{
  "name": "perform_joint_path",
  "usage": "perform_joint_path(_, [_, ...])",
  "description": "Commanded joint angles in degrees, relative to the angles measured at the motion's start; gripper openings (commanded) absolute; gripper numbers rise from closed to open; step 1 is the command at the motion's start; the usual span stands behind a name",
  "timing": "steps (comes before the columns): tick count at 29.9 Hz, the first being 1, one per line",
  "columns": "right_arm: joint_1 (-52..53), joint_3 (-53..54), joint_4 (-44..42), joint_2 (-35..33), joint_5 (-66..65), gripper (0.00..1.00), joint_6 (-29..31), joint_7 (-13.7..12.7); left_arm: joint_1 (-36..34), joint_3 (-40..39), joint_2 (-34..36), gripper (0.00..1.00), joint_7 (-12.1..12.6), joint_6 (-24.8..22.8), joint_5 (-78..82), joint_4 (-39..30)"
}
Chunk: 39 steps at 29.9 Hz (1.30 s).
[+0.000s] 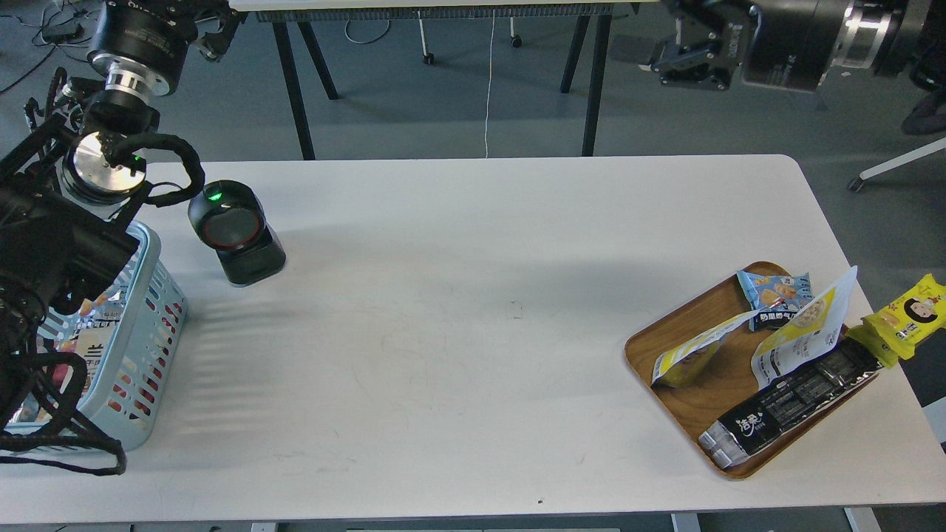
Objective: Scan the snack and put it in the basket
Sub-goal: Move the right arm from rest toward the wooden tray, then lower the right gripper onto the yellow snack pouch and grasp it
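The pouch's yellow base [691, 367] spreads wide below its narrow upper edge [716, 333], so the pouch will stand upright by itself when I set it down.
The snack [802, 332], a pouch with a yellow part picturing tan balls and a white part, leans in the brown wooden tray [684, 410] at the right. The light-blue slotted basket [151, 295] stands at the table's left edge, partly behind my left arm, with packets inside. My left gripper [211, 26] is at the top left, above and behind the basket; it is cut off by the frame's edge. My right gripper [676, 41] is high at the top right, pointing left, far from the tray, with fingers apart and empty.
A black scanner [236, 236] with a red ring and green light stands right of the basket. The tray also holds a second yellow pouch [691, 356], a small light-blue packet [772, 290] and a long black packet [791, 403]. A yellow packet [905, 318] lies at the table's right edge.
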Motion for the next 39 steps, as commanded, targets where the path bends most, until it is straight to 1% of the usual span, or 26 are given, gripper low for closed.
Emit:
perform_joint_path(1, [10.92,-12.16,8.64,0.79,-12.38,0.99,-1.98,-0.02,0.52,-0.03,0.12,1.0,-0.01,0.0,-0.01,0.02])
perform_joint_path(5, [19.64,-22.02,16.9,3.51,-23.37,0.99,-7.78,-0.02,1.05,0.06,0.38,1.0,0.07,0.0,-0.01,0.02])
perform_joint_path(8, [21.94,-26.15,19.82,4.13,-33.47,0.99,-11.39,-0.02,1.14,0.5,0.56,1.0,0.43,0.0,-0.01,0.02])
perform_joint_path(11, [22.03,-28.27,20.17,4.74,-42.79,0.98,-14.73,-0.02,1.4,0.5,0.82,1.0,0.34,0.0,-0.01,0.02])
perform_joint_path(14, [21.41,-31.69,20.09,7.37,-52.28,0.96,-20.87,-0.02,1.49,0.59,0.82,1.0,0.25,0.0,-0.01,0.02])
perform_joint_path(16, [21.32,-34.5,20.09,8.96,-56.69,0.96,-24.39,-0.02,1.49,0.59,0.82,1.0,0.16,0.0,-0.01,0.02])
perform_joint_path(18, [21.32,-36.27,20.17,9.49,-59.51,0.96,-26.25,-0.02,1.49,0.59,0.73,1.0,0.16,0.0,-0.01,-0.06])
perform_joint_path(23, [20.1,-37.33,20.17,9.58,-65.48,0.95,-28.19,-0.02,1.49,0.5,1.26,1.0,0.16,0.0,-0.01,0.02])
perform_joint_path(29, [17.11,-41.54,20.17,9.58,-76.11,0.95,-31.7,-0.02,1.75,0.59,2.93,1.0,0.16,0.0,-0.01,0.02])
perform_joint_path(34, [15.88,-43.83,19.82,9.14,-82.98,0.92,-32.06,-0.02,2.28,0.59,3.46,1.0,0.16,0.0,-0.01,0.02])
perform_joint_path(36, [14.91,-43.75,18.69,9.49,-82.82,0.92,-31.97,-0.02,2.28,0.59,3.46,1.0,0.16,0.0,-0.01,0.02])
perform_joint_path(39, [14.21,-43.13,14.56,11.24,-80.8,0.91,-31.44,-0.02,2.37,0.68,3.28,1.0,0.16,0.0,-0.01,0.11])
